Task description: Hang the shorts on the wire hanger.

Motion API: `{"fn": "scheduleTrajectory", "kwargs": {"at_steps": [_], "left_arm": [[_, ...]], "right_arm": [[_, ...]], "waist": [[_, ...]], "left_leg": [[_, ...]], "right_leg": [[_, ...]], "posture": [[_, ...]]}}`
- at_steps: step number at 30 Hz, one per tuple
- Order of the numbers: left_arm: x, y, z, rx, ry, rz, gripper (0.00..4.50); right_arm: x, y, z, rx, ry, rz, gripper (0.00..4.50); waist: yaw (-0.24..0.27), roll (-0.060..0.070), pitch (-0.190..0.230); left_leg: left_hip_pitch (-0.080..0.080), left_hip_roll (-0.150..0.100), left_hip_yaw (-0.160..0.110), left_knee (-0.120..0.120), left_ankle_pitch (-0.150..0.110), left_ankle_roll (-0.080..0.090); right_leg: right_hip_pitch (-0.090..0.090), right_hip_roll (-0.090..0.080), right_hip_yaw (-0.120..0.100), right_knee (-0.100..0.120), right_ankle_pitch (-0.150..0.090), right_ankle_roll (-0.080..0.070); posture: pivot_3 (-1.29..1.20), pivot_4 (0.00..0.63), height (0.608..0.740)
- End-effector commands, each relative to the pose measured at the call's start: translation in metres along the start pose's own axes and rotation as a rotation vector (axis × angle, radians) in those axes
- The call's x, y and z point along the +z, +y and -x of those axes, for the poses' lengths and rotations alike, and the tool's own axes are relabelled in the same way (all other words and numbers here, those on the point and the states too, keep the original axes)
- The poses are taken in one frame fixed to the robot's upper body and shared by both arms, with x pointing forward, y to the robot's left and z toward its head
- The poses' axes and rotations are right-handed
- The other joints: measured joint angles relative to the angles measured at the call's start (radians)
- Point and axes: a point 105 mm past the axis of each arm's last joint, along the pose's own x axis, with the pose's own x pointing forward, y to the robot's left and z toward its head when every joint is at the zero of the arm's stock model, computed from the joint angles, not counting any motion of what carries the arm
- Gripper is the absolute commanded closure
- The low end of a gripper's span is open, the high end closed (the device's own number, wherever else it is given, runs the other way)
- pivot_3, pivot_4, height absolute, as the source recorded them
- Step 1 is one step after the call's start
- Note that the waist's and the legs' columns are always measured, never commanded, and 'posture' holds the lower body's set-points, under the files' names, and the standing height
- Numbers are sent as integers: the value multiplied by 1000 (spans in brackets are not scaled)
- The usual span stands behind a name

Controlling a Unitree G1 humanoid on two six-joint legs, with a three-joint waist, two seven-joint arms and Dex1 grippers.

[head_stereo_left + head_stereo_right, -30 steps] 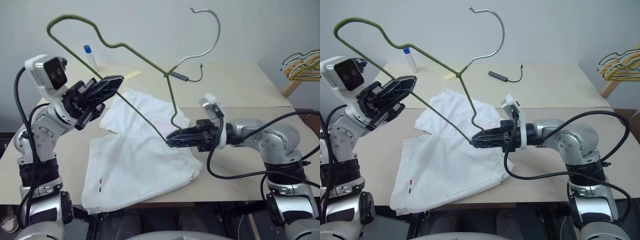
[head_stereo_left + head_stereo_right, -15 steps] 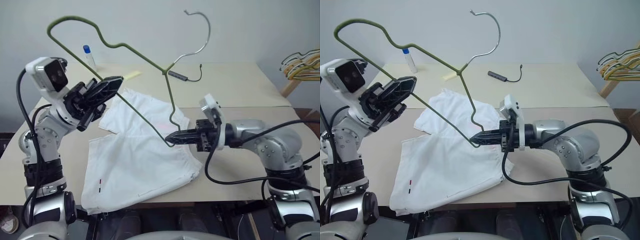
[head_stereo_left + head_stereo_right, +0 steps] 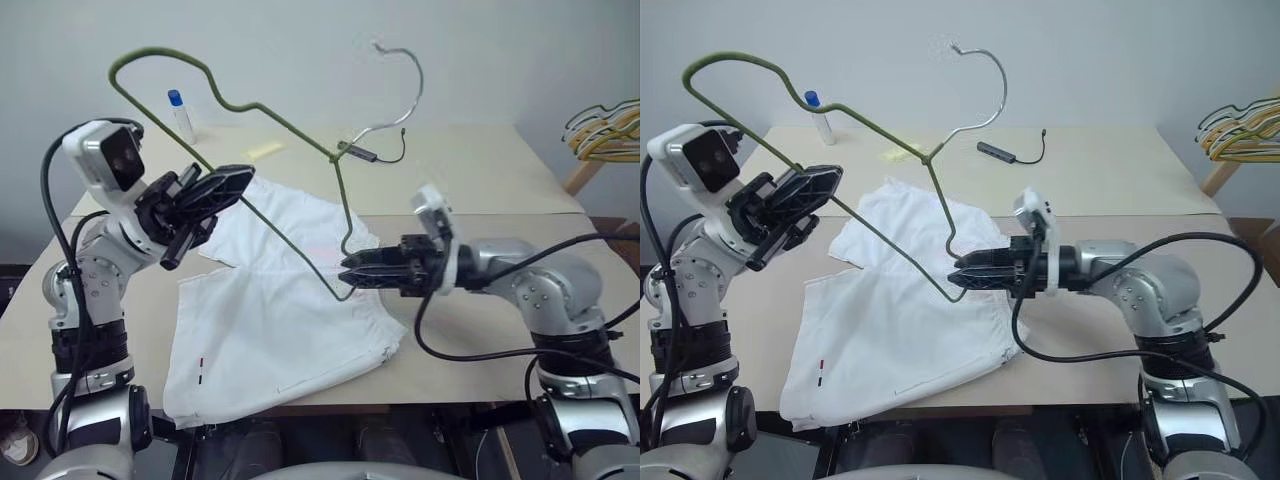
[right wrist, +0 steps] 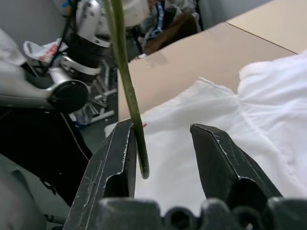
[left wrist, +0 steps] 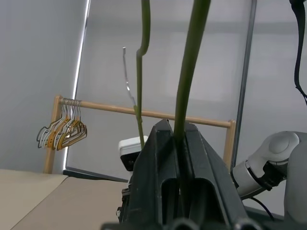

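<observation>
My right gripper should take over at the hanger's lower bend (image 3: pixel 343 298), since the shorts' waistband (image 3: pixel 388 325) faces this gripper but my left gripper holds the hanger's long bar.
The wire hanger (image 3: pixel 282 120), olive-green with a silvery hook (image 3: pixel 411 82), is held tilted in the air above the table. My left gripper (image 3: pixel 238 181) is shut on its long straight bar, and the left wrist view shows the green wire (image 5: pixel 188 81) clamped between the fingers. My right gripper (image 3: pixel 348 277) is open at the hanger's lower bend. In the right wrist view the wire (image 4: pixel 125 81) runs down between the fingers (image 4: pixel 117 158), close to one of them. The white shorts (image 3: pixel 272 320) lie spread flat on the table under both grippers.
A bunch of yellow and dark hangers (image 3: pixel 606 124) hangs at the far right. A small bottle with a blue cap (image 3: pixel 181 113), a yellow note (image 3: pixel 265 150) and a black cable (image 3: pixel 378 155) lie at the back of the beige table (image 3: pixel 480 170). The shorts overhang the front edge.
My right gripper was shut on the hanger's lower bend and now stands open around it. The hanger has tipped a little. The left gripper keeps its grip in place.
</observation>
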Motion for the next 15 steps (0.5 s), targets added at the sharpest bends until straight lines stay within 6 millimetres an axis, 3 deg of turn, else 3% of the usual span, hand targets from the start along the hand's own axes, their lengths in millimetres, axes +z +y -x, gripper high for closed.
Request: {"fn": "scheduleTrajectory", "kwargs": {"at_steps": [1, 6, 9, 15], "left_arm": [[6, -8, -7, -49, 21, -50, 4500], [6, -8, -7, -50, 21, -64, 4500], [7, -6, -9, -46, 2, -59, 4500], [7, -6, -10, -48, -4, -64, 4500]], "right_arm": [[9, -4, 4, -19, -3, 29, 2371], [7, 19, 3, 122, 7, 15, 2371], [-4, 18, -9, 112, 59, 12, 2371], [-7, 17, -21, 113, 41, -8, 2371]], "waist": [[-1, 0, 0], [0, 0, 0], [-1, 0, 0], [1, 0, 0]], "left_leg": [[0, 0, 0, 0, 0, 0], [0, 0, 0, 0, 0, 0], [0, 0, 0, 0, 0, 0], [0, 0, 0, 0, 0, 0]], "right_leg": [[0, 0, 0, 0, -1, 1], [0, 0, 0, 0, -1, 1], [0, 0, 0, 0, -1, 2], [0, 0, 0, 0, -1, 2]], "posture": [[-37, 0, 740], [-35, 0, 740], [-35, 0, 740], [-35, 0, 740]]}}
